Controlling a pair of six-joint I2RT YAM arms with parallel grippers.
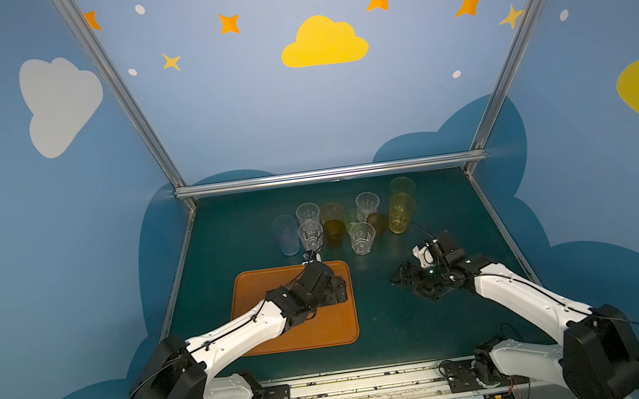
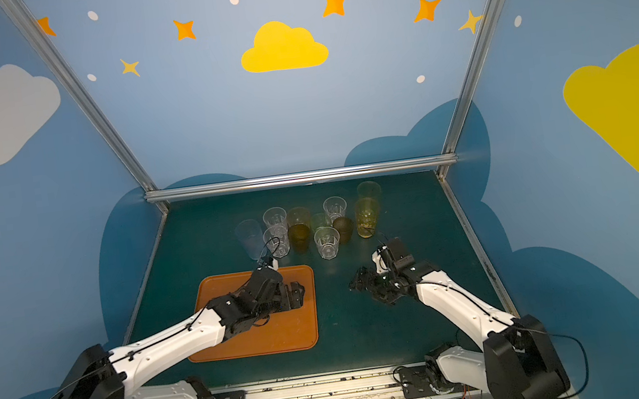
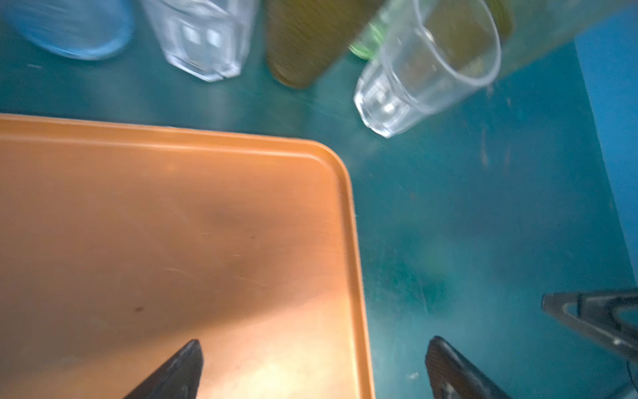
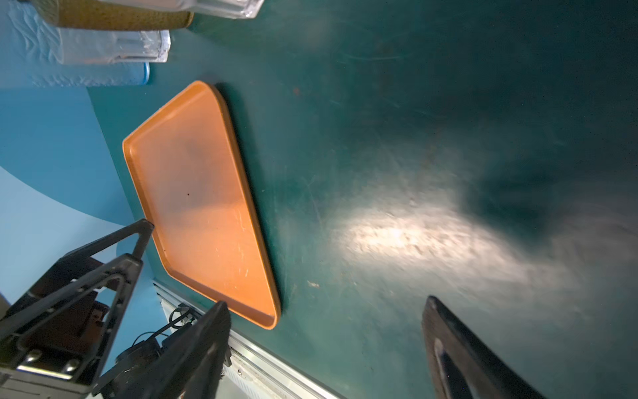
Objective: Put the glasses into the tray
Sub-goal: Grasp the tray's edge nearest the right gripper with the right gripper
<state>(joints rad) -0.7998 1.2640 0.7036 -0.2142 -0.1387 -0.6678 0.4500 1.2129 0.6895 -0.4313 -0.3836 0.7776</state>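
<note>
The tray is too far over on my left gripper's side of the glasses, so next my right gripper pulls the tray's rim to the middle first.
The orange-brown tray lies on the near left of the green table, its surface bare. Several glasses stand together behind it: a frosted bluish one, clear faceted ones, dark brown ones, and tall yellow ones. My left gripper hangs open over the tray's far right corner, straddling its rim, with nothing in it. To the right of the tray, my right gripper is open and empty above the table.
A metal rail and blue walls close the table at the back and sides. Bare green tabletop lies between the tray and the right arm. The two grippers are close to each other across the tray's right edge.
</note>
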